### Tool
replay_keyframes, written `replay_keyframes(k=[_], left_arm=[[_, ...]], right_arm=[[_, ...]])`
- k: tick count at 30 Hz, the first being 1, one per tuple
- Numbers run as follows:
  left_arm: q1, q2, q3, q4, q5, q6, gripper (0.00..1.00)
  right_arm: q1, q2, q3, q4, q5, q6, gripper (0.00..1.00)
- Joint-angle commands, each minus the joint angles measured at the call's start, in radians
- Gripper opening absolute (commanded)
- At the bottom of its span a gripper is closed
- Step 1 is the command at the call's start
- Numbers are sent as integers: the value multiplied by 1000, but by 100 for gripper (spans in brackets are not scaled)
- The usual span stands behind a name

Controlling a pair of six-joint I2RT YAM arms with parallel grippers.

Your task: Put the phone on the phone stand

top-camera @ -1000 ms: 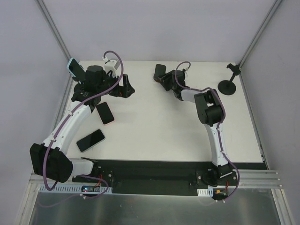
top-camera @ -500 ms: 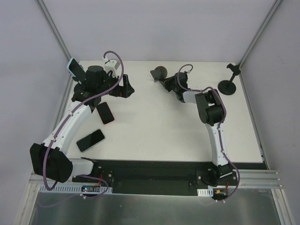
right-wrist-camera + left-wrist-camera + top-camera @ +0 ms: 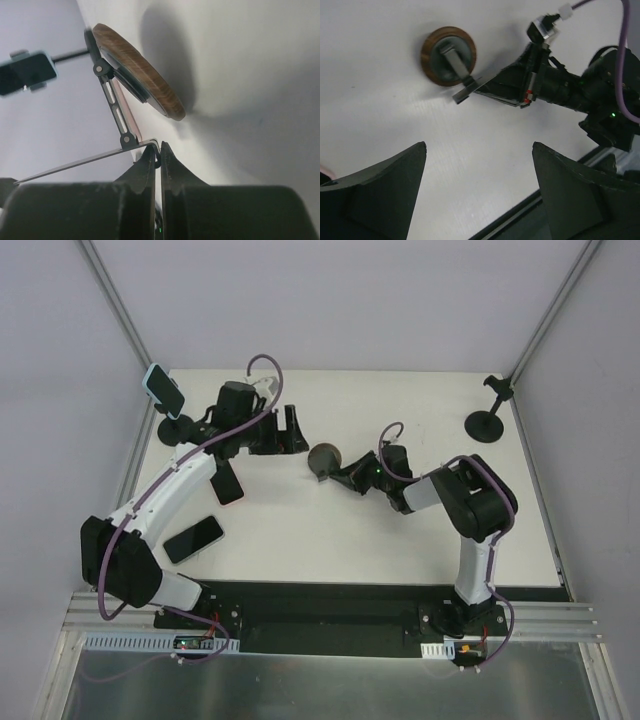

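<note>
The phone stand (image 3: 324,457) is in my right gripper, away from the phones. My left gripper should grab its metal plate (image 3: 341,477) and bring the stand over next to the phones.
A phone stand with a round wooden base (image 3: 323,460) is held up off the table near the table's middle. My right gripper (image 3: 346,475) is shut on the lip of its metal plate (image 3: 150,145), and its base (image 3: 142,75) leans away from the fingers. My left gripper (image 3: 292,430) hovers open and empty just behind and left of the stand (image 3: 448,55); its gripper (image 3: 479,147) holds nothing. A pink-edged phone (image 3: 228,483) and a black phone (image 3: 194,539) lie flat at the left.
A light-blue phone (image 3: 163,388) rests on another stand at the back left corner, also seen as a phone (image 3: 27,72) in the right wrist view. A bare black stand (image 3: 487,423) is at the back right. Frame posts rise at both back corners.
My right gripper closed on the stand, lifted it and carried it from the back middle toward the centre. My left gripper swung right, away from the back left stand.
</note>
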Motion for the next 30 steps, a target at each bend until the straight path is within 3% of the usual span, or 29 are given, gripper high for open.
replay_keyframes(k=[1, 3, 6, 8, 10, 12, 13, 17, 20, 22, 27, 28, 30], left_arm=[[-116, 50, 9, -44, 170, 59, 83], [-165, 39, 2, -46, 192, 174, 83], [-291, 25, -17, -58, 73, 318, 84], [-331, 57, 17, -113, -39, 346, 72], [-335, 105, 47, -139, -87, 345, 51], [-349, 136, 57, -152, -173, 360, 49], [-361, 140, 60, -153, -222, 369, 50], [-380, 128, 60, -158, -279, 412, 73], [-380, 123, 61, -159, -303, 435, 76], [-380, 159, 96, -197, -303, 449, 63], [-380, 211, 112, -205, -199, 470, 62], [-380, 220, 119, -204, -179, 477, 52], [-380, 238, 124, -205, -159, 478, 41]], right_arm=[[31, -32, -77, 289, -184, 92, 1], [31, -22, -95, 320, -285, 141, 1], [34, -33, -123, 323, -384, 147, 1], [32, -64, -156, 304, -394, 123, 1], [34, -74, -166, 292, -413, 109, 1], [37, -74, -175, 306, -420, 111, 1], [37, -76, -176, 310, -427, 112, 1], [35, -85, -196, 321, -433, 108, 1], [35, -84, -212, 341, -445, 112, 1], [37, -84, -219, 346, -450, 115, 1], [38, -76, -229, 369, -460, 114, 1], [37, -76, -229, 369, -462, 114, 1], [38, -76, -230, 381, -466, 114, 1]])
